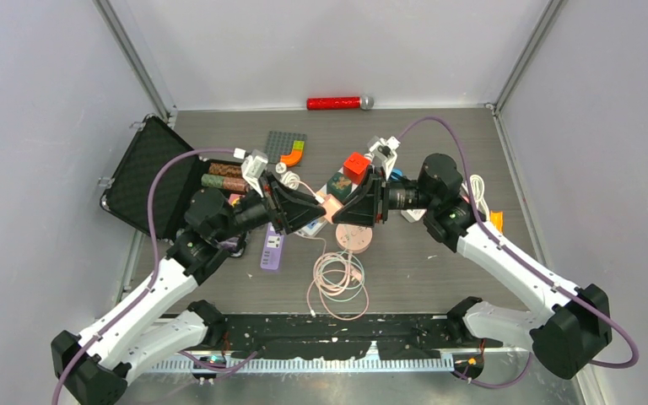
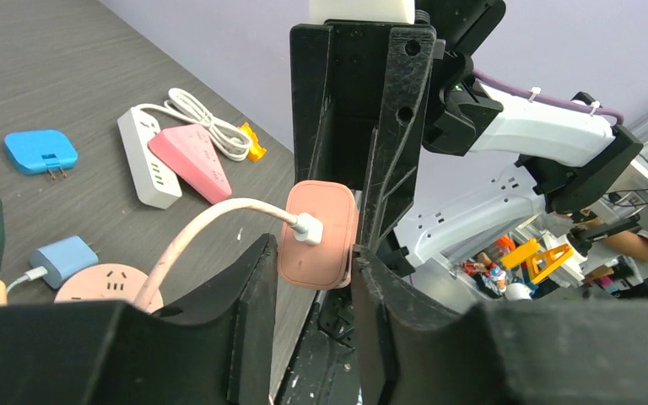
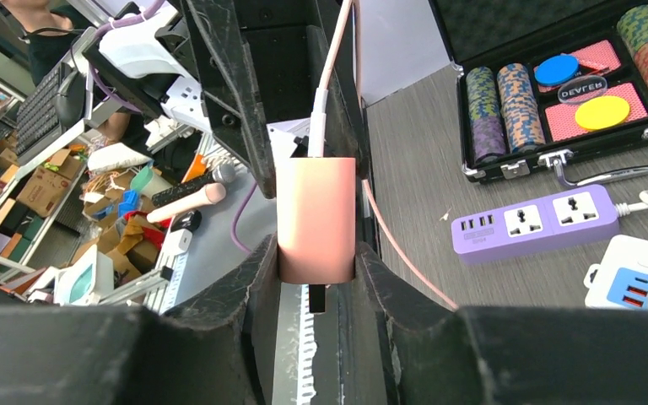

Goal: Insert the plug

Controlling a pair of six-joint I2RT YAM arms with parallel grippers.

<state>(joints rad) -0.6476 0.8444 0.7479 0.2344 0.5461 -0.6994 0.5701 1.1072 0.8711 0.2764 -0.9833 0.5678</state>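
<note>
My left gripper should take the plug's cable end [image 2: 309, 229] and bring it to the purple power strip, because the pink plug's black prong [image 3: 316, 299] points back into my right gripper.
The pink plug [image 1: 330, 208] with a white connector and pink cable [image 1: 337, 278] hangs above the table between both grippers. My right gripper [image 3: 316, 253] is shut on it [image 3: 316, 218], with a black prong pointing back at its camera. My left gripper [image 2: 314, 261] faces it from the other side, and its fingers close on the plug's [image 2: 319, 236] lower end. In the top view the left gripper [image 1: 321, 207] and right gripper [image 1: 339, 211] meet tip to tip. A round pink socket [image 1: 353, 239] lies just below them on the table. It also shows in the left wrist view [image 2: 105, 283].
A purple power strip [image 1: 272, 246] lies at the left of centre. A white strip [image 2: 148, 160] and a pink triangular strip [image 2: 194, 160] lie to the right. An open poker-chip case [image 1: 156, 177], a red cube [image 1: 355, 165] and a red microphone [image 1: 337, 103] stand behind.
</note>
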